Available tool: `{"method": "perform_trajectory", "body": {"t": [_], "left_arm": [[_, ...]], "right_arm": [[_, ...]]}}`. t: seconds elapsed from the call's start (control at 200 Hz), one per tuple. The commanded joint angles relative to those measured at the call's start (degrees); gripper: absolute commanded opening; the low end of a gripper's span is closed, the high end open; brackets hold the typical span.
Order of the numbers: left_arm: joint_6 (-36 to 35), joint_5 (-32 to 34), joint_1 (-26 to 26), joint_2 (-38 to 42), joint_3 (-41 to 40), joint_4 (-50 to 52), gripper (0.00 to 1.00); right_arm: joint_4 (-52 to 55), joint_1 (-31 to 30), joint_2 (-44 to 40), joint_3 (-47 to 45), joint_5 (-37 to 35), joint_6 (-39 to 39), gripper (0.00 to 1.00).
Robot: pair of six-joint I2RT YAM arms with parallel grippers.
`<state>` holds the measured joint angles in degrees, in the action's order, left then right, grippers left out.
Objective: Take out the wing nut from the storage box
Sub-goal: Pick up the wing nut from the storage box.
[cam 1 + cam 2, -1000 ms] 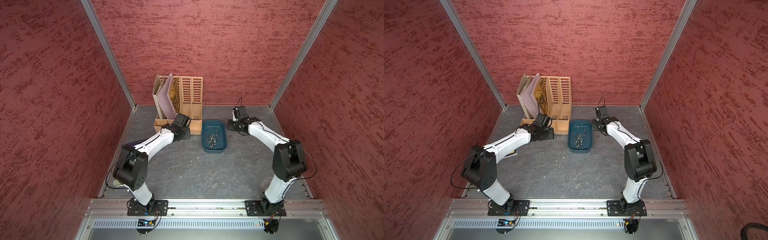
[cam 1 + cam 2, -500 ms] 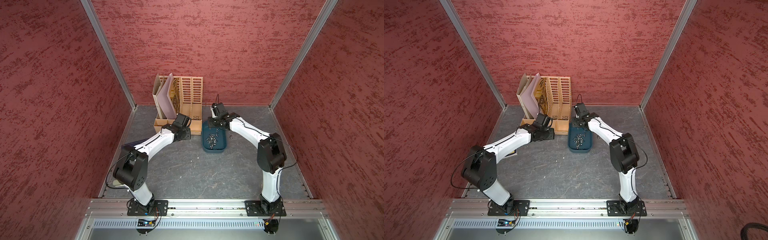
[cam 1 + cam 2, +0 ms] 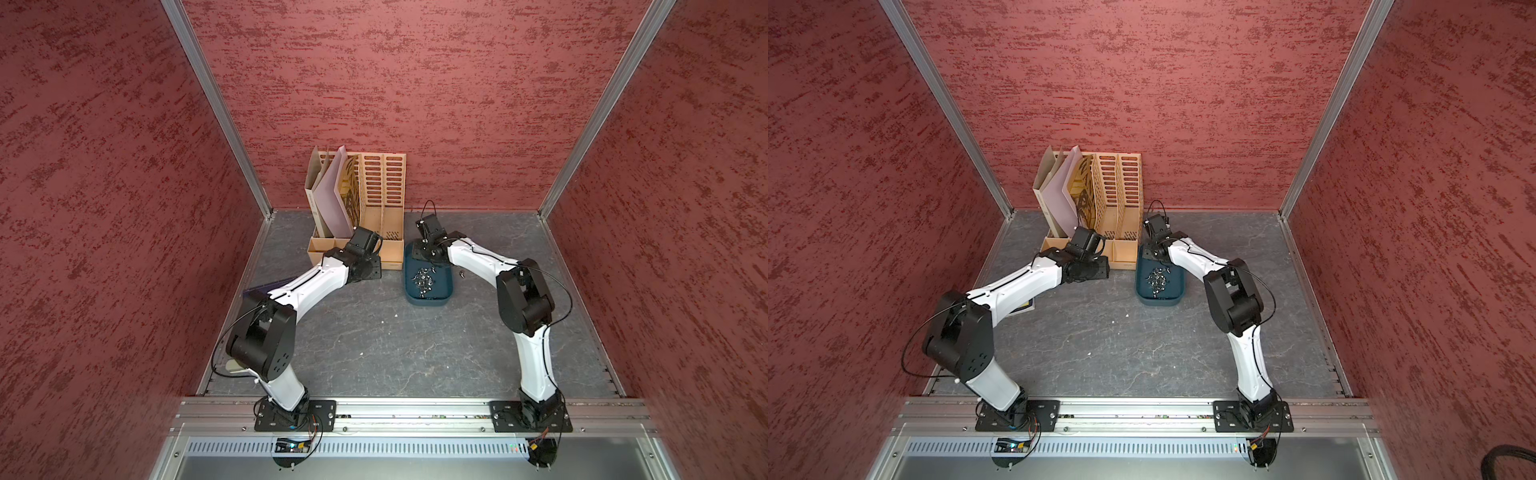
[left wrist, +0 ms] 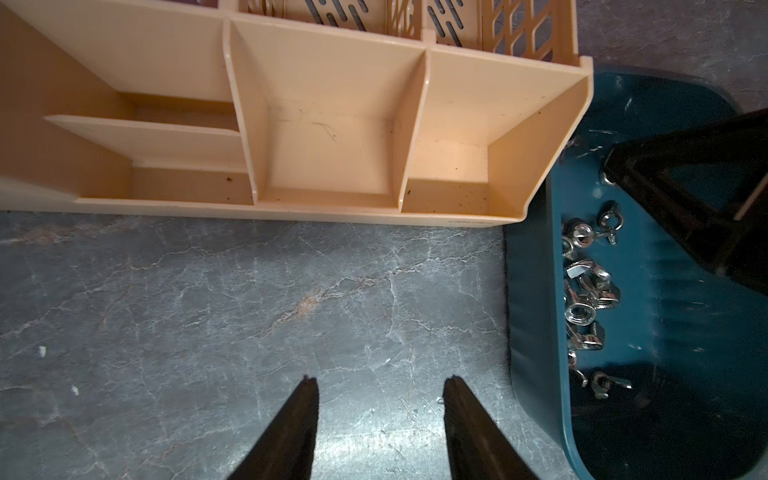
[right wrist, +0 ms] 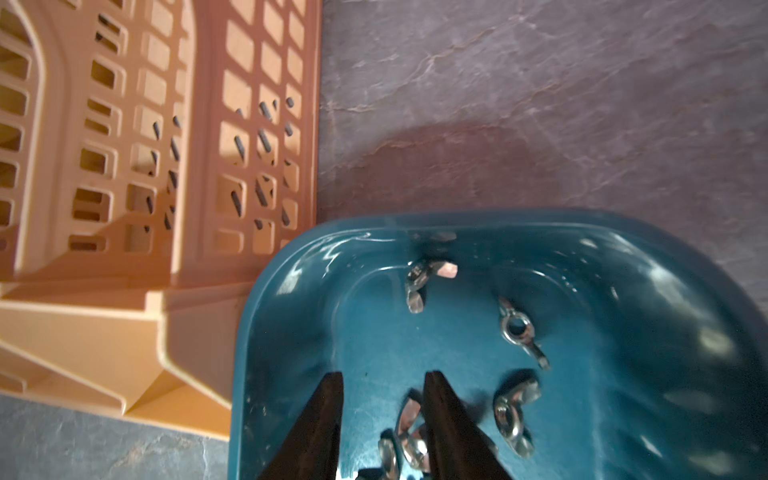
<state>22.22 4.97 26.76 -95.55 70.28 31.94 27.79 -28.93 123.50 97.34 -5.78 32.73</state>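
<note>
My right gripper should lower next until its open fingers are around the wing nut (image 5: pixel 423 281), which lies free in front of them in the storage box's corner (image 5: pixel 318 270) by the organiser.
The storage box (image 3: pixel 428 302) (image 3: pixel 1160 301) is a shallow dark teal tray on the grey floor, right of the beige organiser. Several silvery wing nuts (image 3: pixel 423 279) (image 4: pixel 586 291) (image 5: pixel 517 330) lie loose in it. My right gripper (image 5: pixel 383 374) hangs low inside the tray's far end, open. One wing nut (image 5: pixel 409 419) lies on the tray floor in front of the fingers, free of them and not clamped. My left gripper (image 4: pixel 382 378) is open and empty over bare floor, just left of the tray rim (image 4: pixel 536 291).
The tall beige slotted file organiser (image 3: pixel 374 208) with folders touches the tray's far left corner (image 5: pixel 249 332). A small metal piece (image 3: pixel 460 274) lies on the floor just right of the tray. A dark flat book (image 3: pixel 266 289) lies under the left arm. Red walls enclose three sides.
My right arm has swung left, from beyond the tray's right side to over its far end, and dipped inside. The left arm has not moved.
</note>
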Motion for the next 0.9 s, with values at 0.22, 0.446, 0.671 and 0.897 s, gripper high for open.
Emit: {"method": "perform_trajectory", "body": {"t": [0.22,0.446,0.671,0.897], "left_arm": [[-0.1,0.3,0.2,1.6,-1.1,-0.2,0.52],[0.1,0.2,0.3,1.8,-1.7,-0.4,0.52],[-0.3,0.6,0.1,2.2,-1.9,-0.1,0.52],[-0.3,0.7,0.1,2.1,-2.2,-0.4,0.52]], "right_arm": [[-2.8,0.3,3.3,1.6,-6.3,9.0,0.37],[-2.8,1.2,5.7,3.6,-5.3,11.8,0.37],[-3.7,1.6,7.3,3.7,-5.1,13.2,0.37],[-4.8,1.5,8.3,4.0,-5.1,13.8,0.36]]}}
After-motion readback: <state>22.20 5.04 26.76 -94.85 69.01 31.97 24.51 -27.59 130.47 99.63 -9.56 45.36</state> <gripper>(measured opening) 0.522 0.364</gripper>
